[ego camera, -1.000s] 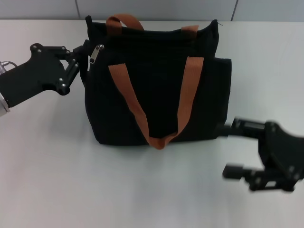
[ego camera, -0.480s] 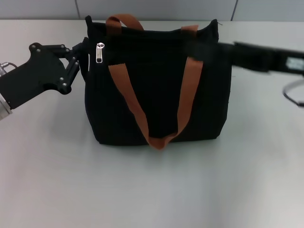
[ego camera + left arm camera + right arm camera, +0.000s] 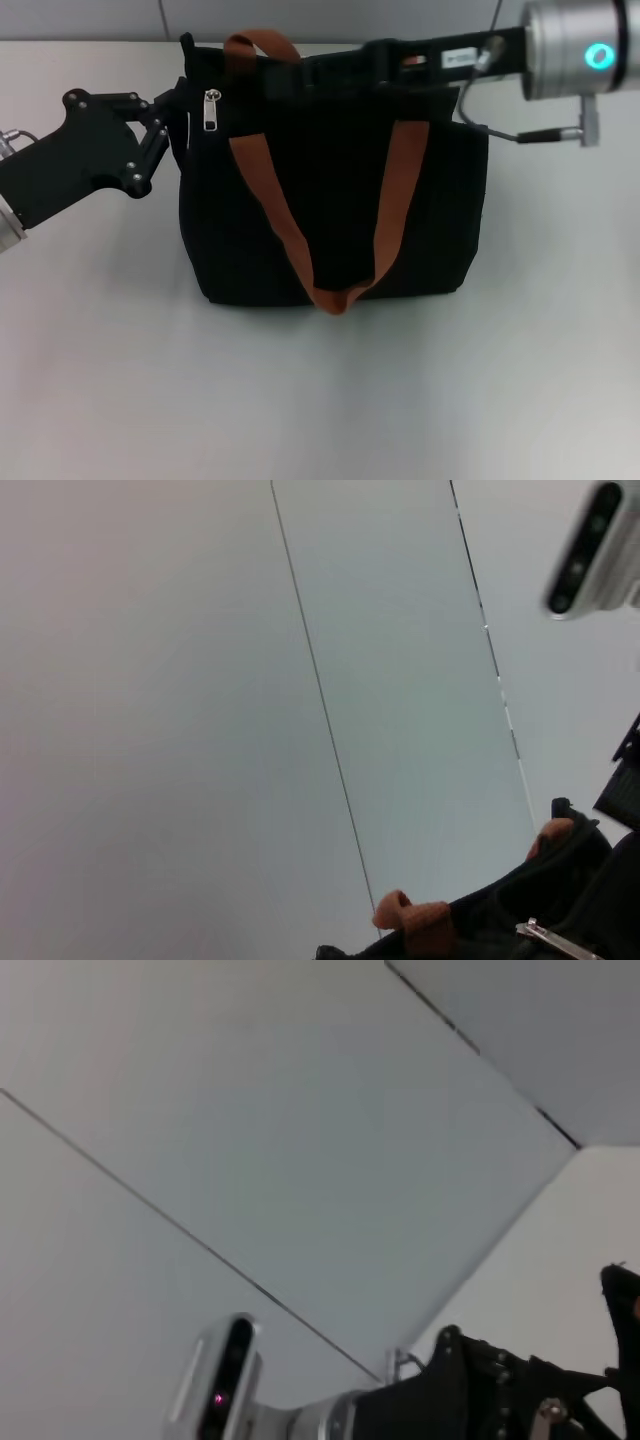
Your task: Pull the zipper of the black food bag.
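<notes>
My left gripper is holding the bag's upper corner [image 3: 188, 92] and the zipper pull [image 3: 210, 111] hangs loose. My left gripper should keep that corner still while my right gripper takes the zipper pull.
The black food bag [image 3: 340, 200] stands upright in the middle of the white table, with two rust-orange strap handles [image 3: 270, 200]. The silver zipper pull [image 3: 211, 110] hangs at the bag's upper left end, near the zip track. My left gripper [image 3: 165, 125] is at the bag's left upper corner and is shut on the fabric edge there, just left of the pull. My right gripper [image 3: 290, 78] reaches in from the right and lies along the bag's top edge, some way right of the pull. In the left wrist view the pull [image 3: 550, 942] and a handle [image 3: 412, 920] show.
The white table [image 3: 320, 400] spreads in front of the bag. A grey panelled wall [image 3: 330, 18] runs behind it. The right arm's silver wrist [image 3: 575, 50] and its cable [image 3: 520, 135] hang over the bag's right end. The right wrist view shows the left arm's gripper [image 3: 500, 1390].
My right arm has swung up from the table's front right and across the bag's top edge toward the left. The left gripper and the bag have stayed in place.
</notes>
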You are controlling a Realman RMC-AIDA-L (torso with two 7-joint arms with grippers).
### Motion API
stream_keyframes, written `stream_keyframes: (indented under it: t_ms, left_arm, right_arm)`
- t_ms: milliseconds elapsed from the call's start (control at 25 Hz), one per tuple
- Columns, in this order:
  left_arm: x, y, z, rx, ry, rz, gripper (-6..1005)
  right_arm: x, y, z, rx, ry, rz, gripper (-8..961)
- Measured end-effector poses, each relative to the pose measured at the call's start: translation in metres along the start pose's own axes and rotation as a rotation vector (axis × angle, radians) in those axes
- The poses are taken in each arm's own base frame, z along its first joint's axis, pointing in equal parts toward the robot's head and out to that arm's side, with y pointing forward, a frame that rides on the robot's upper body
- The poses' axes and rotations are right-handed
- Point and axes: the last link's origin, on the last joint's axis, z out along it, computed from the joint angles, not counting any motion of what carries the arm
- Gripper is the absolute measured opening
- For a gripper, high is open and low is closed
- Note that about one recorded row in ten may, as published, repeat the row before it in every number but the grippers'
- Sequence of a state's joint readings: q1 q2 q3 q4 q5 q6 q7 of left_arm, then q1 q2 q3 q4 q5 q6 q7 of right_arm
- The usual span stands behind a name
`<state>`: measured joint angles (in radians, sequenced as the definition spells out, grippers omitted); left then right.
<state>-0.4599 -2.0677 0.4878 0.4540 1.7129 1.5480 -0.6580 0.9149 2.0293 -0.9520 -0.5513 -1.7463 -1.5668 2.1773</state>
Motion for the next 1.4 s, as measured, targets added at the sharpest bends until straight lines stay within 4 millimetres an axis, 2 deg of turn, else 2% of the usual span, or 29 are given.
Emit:
stream_keyframes:
  t_ms: [80, 280, 600, 1000, 1400]
  left_arm:
    - [0.001, 0.001, 0.0, -0.004, 0.005, 0.0, 30]
    - [0.002, 0.001, 0.0, -0.01, 0.012, 0.0, 32]
    - [0.003, 0.0, 0.002, -0.006, 0.023, -0.004, 36]
    - [0.004, 0.003, 0.005, -0.02, 0.031, -0.009, 40]
    - [0.004, 0.004, 0.002, -0.022, 0.036, -0.013, 44]
  right_arm:
    - [-0.005, 0.0, 0.008, 0.022, 0.029, 0.007, 762]
    - [-0.014, -0.004, 0.02, 0.092, 0.052, 0.031, 595]
    - [-0.019, 0.001, 0.035, 0.109, 0.104, 0.04, 502]
    - [-0.02, -0.002, 0.046, 0.163, 0.126, 0.022, 496]
    - [-0.026, 0.007, 0.045, 0.16, 0.126, -0.045, 490]
